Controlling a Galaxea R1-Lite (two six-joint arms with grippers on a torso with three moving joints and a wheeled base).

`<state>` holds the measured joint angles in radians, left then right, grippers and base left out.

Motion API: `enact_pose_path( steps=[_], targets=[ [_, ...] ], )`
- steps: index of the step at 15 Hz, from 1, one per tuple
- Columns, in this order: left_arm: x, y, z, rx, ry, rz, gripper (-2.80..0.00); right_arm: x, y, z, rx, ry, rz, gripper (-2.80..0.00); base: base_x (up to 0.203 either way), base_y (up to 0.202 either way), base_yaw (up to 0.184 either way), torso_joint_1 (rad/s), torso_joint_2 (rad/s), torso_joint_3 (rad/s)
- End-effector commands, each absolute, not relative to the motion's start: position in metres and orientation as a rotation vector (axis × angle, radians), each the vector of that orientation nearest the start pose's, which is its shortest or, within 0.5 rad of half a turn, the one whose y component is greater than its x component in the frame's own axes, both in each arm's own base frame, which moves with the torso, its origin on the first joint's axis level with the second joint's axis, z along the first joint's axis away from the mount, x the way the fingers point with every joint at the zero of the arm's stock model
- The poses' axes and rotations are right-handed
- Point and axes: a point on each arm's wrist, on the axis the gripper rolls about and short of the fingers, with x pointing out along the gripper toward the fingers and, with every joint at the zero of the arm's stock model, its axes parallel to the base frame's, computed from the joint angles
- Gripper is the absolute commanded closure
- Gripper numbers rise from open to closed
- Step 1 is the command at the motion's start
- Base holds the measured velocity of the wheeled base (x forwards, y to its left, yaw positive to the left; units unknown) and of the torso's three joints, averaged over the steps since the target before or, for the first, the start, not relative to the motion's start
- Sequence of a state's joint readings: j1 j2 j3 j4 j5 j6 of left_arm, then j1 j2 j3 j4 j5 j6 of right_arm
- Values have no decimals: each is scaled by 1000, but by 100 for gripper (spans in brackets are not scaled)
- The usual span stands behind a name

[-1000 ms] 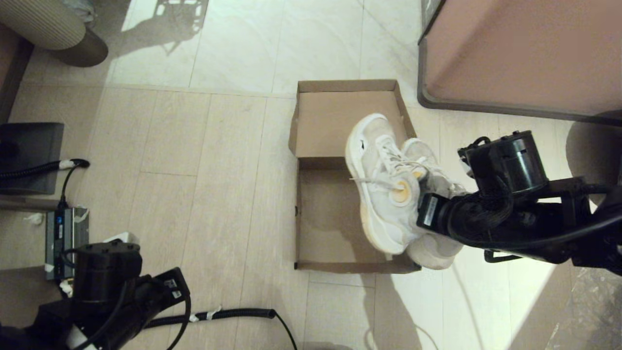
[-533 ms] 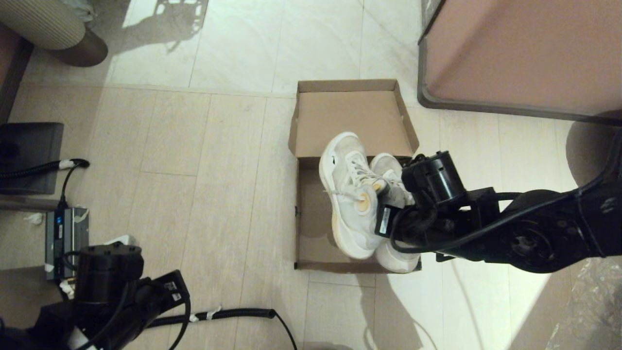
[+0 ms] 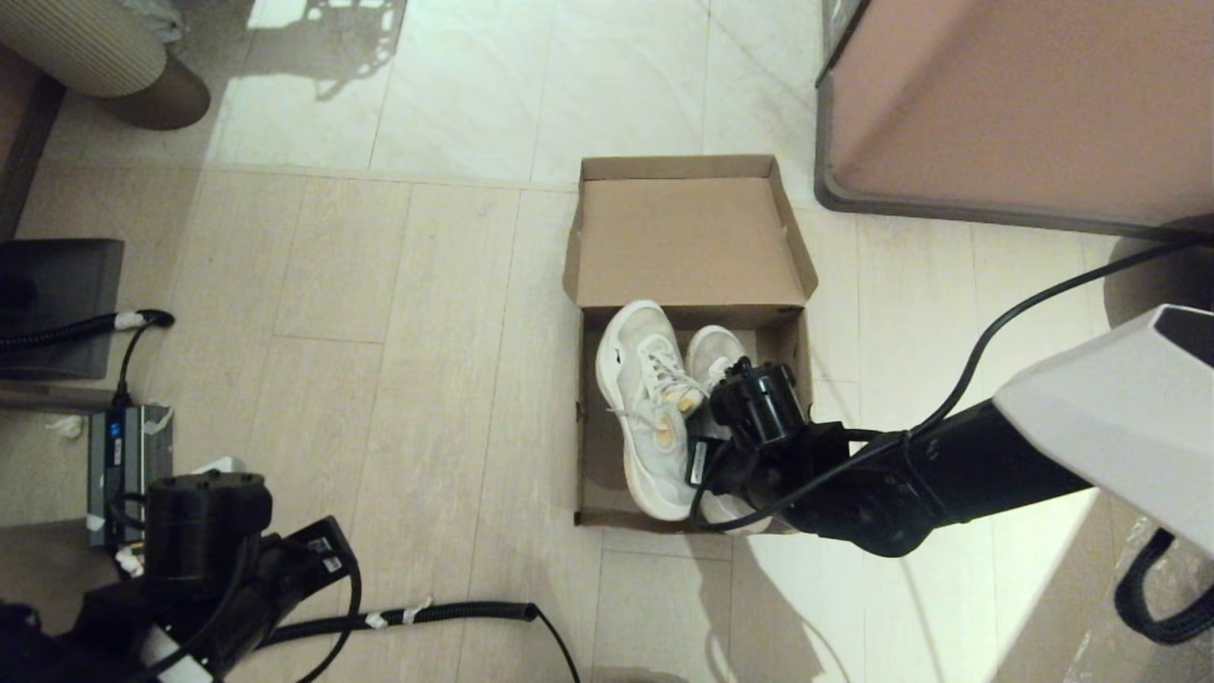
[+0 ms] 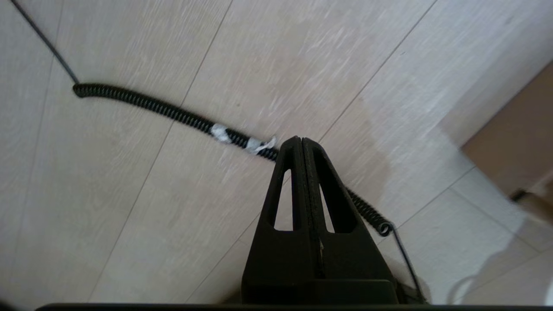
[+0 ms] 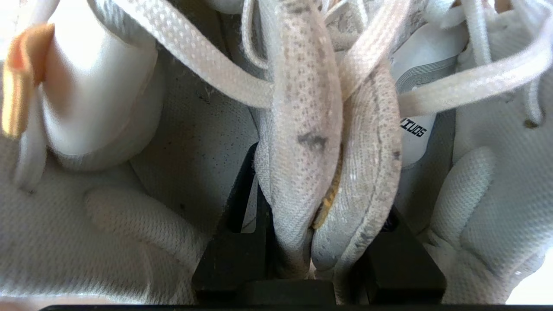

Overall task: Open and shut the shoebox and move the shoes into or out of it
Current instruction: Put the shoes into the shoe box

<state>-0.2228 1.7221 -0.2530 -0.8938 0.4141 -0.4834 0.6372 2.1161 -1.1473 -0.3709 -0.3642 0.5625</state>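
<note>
I should keep lowering both white sneakers with my right gripper until their soles rest on the shoebox bottom. They are hanging inside the shoebox's sides with their toes toward the lid.
The brown cardboard shoebox lies open on the floor, its lid folded back on the far side. The pair of white sneakers sits low inside the box, toes toward the lid. My right gripper reaches in from the right and is shut on the shoes: in the right wrist view the two inner collars are pinched together between the black fingers. My left gripper hangs shut and empty over the floor at the lower left.
A large pinkish-brown cabinet with dark edging stands at the far right, close to the lid. A coiled black cable lies on the floor near the left arm. A power strip and dark device sit at the left edge.
My right arm carried the pair of sneakers leftward and down, from above the box's right wall into the box. The left arm stayed put.
</note>
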Motion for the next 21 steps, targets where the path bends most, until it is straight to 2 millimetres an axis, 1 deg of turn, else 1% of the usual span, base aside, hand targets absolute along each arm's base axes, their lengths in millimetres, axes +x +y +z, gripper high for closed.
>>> enact_pose_path(
  steps=[1,5,9,10,15,18,19,20,21],
  targets=[
    [221,-39,70,-287,504,326,0,345,232,68,223,577,80,0,0,0,0,0,0,0],
    [220,-39,70,-286,507,327,0,363,230,56,226,548,61,0,0,0,0,0,0,0],
    [219,-38,70,-285,508,329,0,366,231,49,225,555,57,0,0,0,0,0,0,0],
    [219,-38,70,-285,507,328,0,367,231,48,226,555,56,-280,0,0,0,0,0,0],
    [218,-38,71,-284,502,330,0,366,230,51,229,552,56,-280,0,0,0,0,0,0],
    [218,-39,76,-283,482,321,0,365,231,53,230,549,57,-280,0,0,0,0,0,0],
    [219,-40,82,-276,461,304,0,364,230,58,235,537,55,-280,0,0,0,0,0,0],
    [220,-44,85,-245,451,275,0,362,229,68,246,518,60,-280,0,0,0,0,0,0],
    [221,-52,88,-199,443,230,0,358,228,78,254,504,66,-280,0,0,0,0,0,0]
  ],
)
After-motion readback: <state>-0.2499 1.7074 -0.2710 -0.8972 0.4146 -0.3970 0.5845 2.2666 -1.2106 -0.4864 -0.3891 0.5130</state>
